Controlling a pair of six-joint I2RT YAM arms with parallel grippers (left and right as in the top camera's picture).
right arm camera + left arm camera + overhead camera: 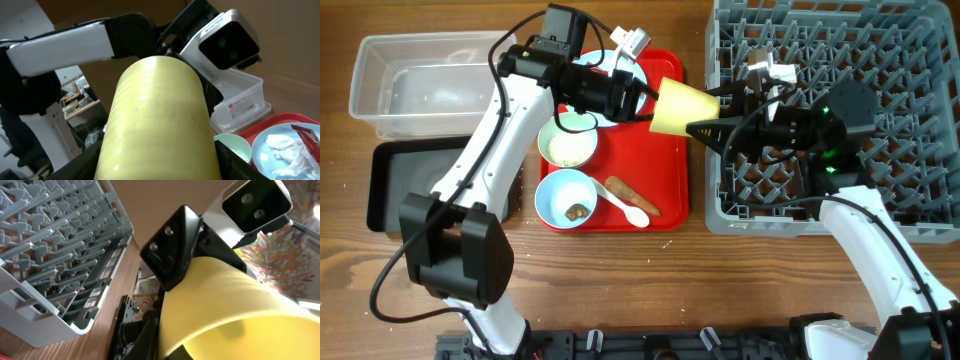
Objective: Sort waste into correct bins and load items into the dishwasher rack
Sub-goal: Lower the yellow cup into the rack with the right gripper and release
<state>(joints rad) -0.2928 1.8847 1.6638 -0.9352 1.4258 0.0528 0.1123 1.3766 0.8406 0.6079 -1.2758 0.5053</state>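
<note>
The yellow cup's rim [658, 108] is held in my closed left gripper, so my left gripper should open and move back before my right gripper lowers the cup into the dishwasher rack [745, 198].
The small yellow cup [678, 105] hangs on its side in the air between the red tray [670, 180] and the dishwasher rack [880, 60]. My left gripper [648, 100] is shut on its rim, one finger inside the cup [225, 310]. My right gripper [698, 110] reaches from the rack side, its two black fingers pressed against the cup's [160, 130] sides. On the tray lie a pale blue plate [270, 160] with white tissue [287, 147] and a red wrapper [305, 132], a pale green bowl [567, 145], a light blue bowl [567, 197], a white spoon [625, 207] and a long brown scrap [632, 195].
A clear tub [420, 85] stands at the far left with a black tray [405, 185] in front of it. The left arm crosses over the plate and the tray's back edge. Upright pegs fill the rack's floor.
</note>
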